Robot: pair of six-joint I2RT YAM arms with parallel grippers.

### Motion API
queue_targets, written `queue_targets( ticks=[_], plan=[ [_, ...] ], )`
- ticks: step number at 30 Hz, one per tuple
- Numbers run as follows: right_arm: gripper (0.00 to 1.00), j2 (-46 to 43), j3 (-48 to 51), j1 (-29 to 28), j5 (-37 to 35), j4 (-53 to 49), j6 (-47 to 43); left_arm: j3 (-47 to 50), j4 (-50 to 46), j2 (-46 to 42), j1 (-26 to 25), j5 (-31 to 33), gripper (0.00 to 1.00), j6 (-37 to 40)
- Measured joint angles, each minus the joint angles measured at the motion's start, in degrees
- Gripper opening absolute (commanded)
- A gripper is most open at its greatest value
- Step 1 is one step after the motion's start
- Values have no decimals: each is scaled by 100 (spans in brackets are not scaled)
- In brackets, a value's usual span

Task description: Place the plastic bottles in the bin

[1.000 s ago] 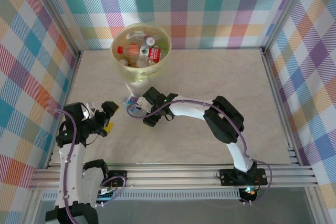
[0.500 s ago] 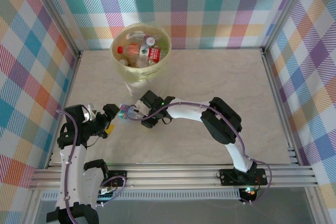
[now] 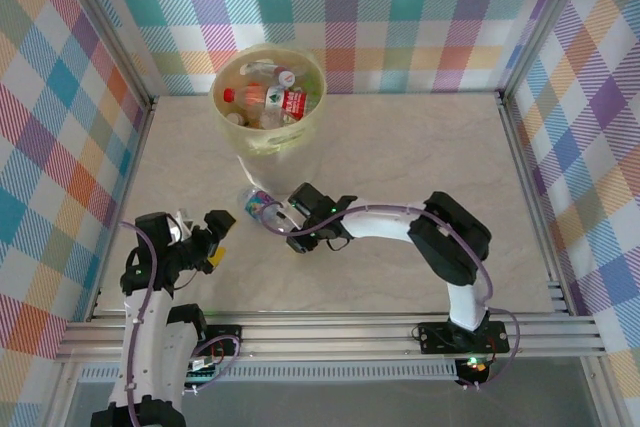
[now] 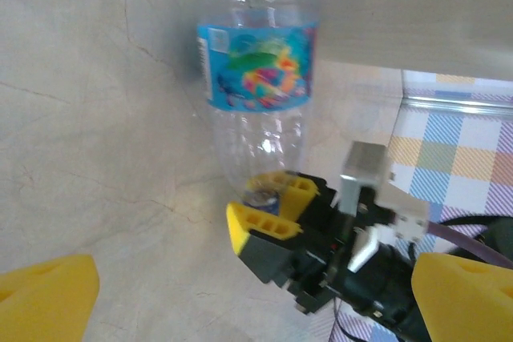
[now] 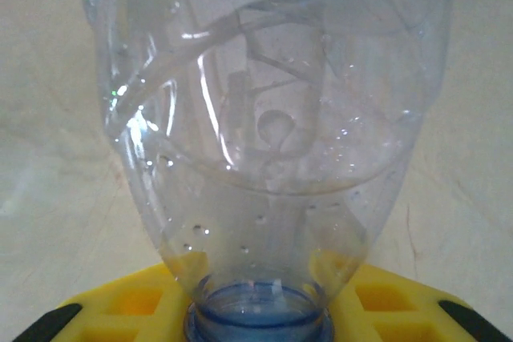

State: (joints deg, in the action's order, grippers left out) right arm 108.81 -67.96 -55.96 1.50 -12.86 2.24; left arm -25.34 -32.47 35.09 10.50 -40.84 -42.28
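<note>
The robot's right gripper holds the bottle's neck (image 4: 263, 198) and the bottle's base end is free, so next the left gripper grabs the labelled body (image 4: 256, 68) and brings it to the bin.
One of the plastic bottles (image 3: 260, 206), clear with a blue label, is held above the table just in front of the bin (image 3: 266, 139). My right gripper (image 3: 291, 223) is shut on its blue-capped neck. In the right wrist view the clear bottle (image 5: 264, 118) rises from between the yellow fingers (image 5: 136, 302) of my right gripper (image 5: 258, 314). In the left wrist view the bottle (image 4: 256, 70) has those yellow fingers (image 4: 264, 230) clamped on its cap. My left gripper (image 3: 217, 238) stands open to the bottle's left, holding nothing; its own pads (image 4: 44, 294) frame that view. Several bottles (image 3: 268, 97) lie inside the bin.
Checked walls enclose the table on three sides, with a metal rail (image 3: 530, 197) along the right edge. The pale yellow bin stands at the back left, close behind the held bottle. Bare tabletop (image 3: 420, 147) spreads to the right.
My right gripper has shut on the bottle's neck and drawn back slightly to the right with it. The left arm has sunk a little toward the near edge, still open.
</note>
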Motion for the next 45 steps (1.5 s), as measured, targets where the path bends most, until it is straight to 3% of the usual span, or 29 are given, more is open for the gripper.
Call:
queue_targets(
  ticks=[7,14,23,27,31,36,39,45],
  plan=[
    [37,-903,389,-116,269,83,472,68,828,350,-745,267,100,-424],
    [36,-1126,391,-343,450,63,643,83,1722,881,-1565,647,100,-887],
    [35,-1460,649,-455,885,-4,852,83,2306,1032,-1803,907,99,-1139],
    [35,-1530,649,-455,1147,-13,922,83,2461,1051,-1805,949,93,-1255],
    [35,-1530,649,-455,1281,-50,940,83,2559,1056,-1827,951,78,-1340],
    [36,-1530,649,-455,1340,-68,960,83,2546,1010,-1836,981,70,-1423],
    [40,-1530,649,-455,1373,-42,979,81,2459,879,-1836,1012,66,-1429],
    [66,-1665,732,-457,1423,2,1158,-332,1829,697,-1836,1058,65,-1357]
  ],
)
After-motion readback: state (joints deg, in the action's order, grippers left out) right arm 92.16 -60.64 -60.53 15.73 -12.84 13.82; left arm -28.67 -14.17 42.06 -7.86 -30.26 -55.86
